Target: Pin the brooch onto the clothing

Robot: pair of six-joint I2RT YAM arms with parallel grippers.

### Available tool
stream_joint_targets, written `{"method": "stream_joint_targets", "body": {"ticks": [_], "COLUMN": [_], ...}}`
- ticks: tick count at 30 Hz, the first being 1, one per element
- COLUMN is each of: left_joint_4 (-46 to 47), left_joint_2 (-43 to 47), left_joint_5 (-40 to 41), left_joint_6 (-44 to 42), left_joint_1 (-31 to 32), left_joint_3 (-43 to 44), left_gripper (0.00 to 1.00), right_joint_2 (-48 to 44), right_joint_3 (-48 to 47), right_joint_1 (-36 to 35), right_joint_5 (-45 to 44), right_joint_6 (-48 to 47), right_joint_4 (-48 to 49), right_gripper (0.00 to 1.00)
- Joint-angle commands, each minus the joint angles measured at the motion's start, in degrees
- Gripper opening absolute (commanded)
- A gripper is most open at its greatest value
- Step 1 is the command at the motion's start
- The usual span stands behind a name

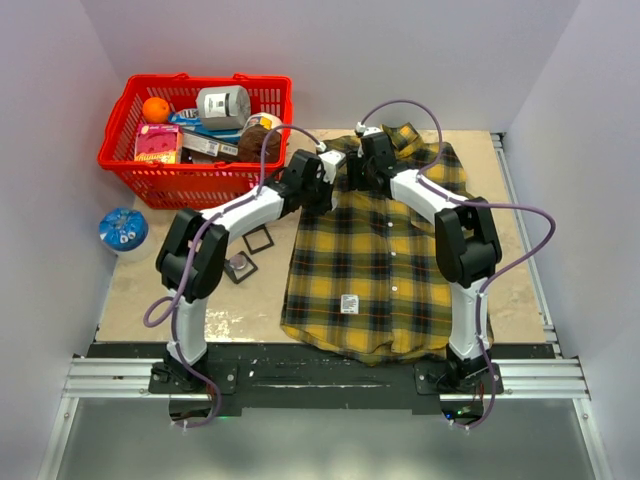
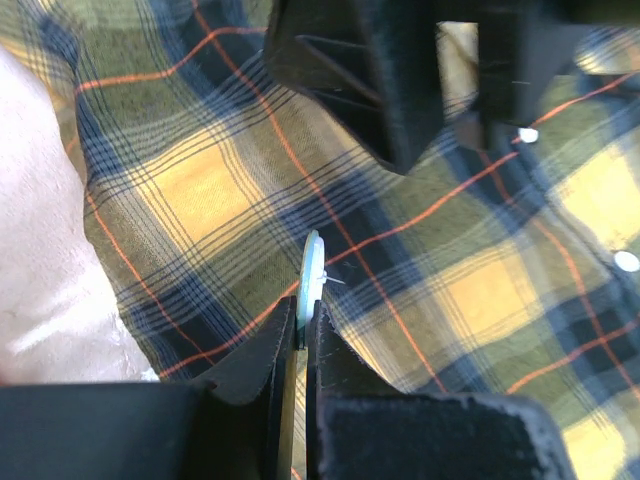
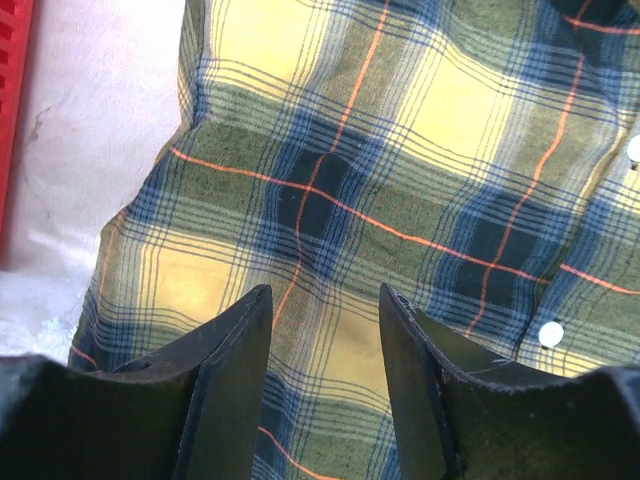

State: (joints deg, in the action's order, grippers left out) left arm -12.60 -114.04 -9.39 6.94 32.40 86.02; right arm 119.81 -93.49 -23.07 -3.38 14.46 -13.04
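Observation:
My right gripper is to pinch the cloth (image 3: 325,292) up into a fold before my left gripper pushes the pin in, because the brooch's pin (image 2: 334,280) points along the flat shirt.
The yellow-and-dark plaid shirt (image 1: 385,255) lies flat on the table, collar at the far end. My left gripper (image 1: 328,185) hovers over the shirt's upper left part. In the left wrist view the left gripper (image 2: 303,310) is shut on the brooch (image 2: 312,265), a thin pale disc seen edge-on, its pin pointing right just above the plaid cloth (image 2: 200,190). My right gripper (image 1: 365,170) is close beside it near the collar. In the right wrist view the right gripper (image 3: 325,300) is open and empty, low over the shirt (image 3: 400,150). The right gripper's black body (image 2: 390,70) fills the top of the left wrist view.
A red basket (image 1: 130,150) of groceries stands at the back left, its wall also at the right wrist view's left edge (image 3: 10,100). A blue-white round object (image 1: 123,230) and two small dark square frames (image 1: 258,240) lie left of the shirt.

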Motion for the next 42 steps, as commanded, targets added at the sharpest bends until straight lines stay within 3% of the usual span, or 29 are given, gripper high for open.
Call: {"method": "stream_joint_targets", "body": {"ticks": [1,20,23,27,30,42], "left_joint_4": [-0.06,-1.81,-2.69,-3.92,-4.19,-5.50], "left_joint_2": [-1.80,-10.50,-12.17,-14.45,-15.51,-18.76], "left_joint_5": [1.47,2.09,2.36,2.36,2.27,0.95], "left_joint_6": [0.62,-0.17,-0.44,-0.70,-0.70,-0.26], "left_joint_1": [0.03,-1.03,-1.20,-1.20,-1.38,-1.73], "left_joint_3": [4.68,12.94,15.40,18.21,18.75,21.82], "left_gripper": [0.00,0.00,0.00,0.00,0.00,0.00], "right_joint_2": [0.25,3.33,3.50,3.68,3.76,2.71], "right_joint_3": [0.42,2.00,2.00,2.09,2.35,5.69], "right_joint_1": [0.39,2.24,2.33,2.42,2.33,2.50], "right_joint_5": [1.71,6.54,7.33,8.38,8.74,12.95], "right_joint_6": [-1.27,-0.83,-1.10,-1.19,-1.45,0.13], "right_joint_4": [3.02,5.48,5.65,6.01,6.27,10.92], "right_gripper": [0.50,0.40,0.32,0.08,0.01,0.00]}}
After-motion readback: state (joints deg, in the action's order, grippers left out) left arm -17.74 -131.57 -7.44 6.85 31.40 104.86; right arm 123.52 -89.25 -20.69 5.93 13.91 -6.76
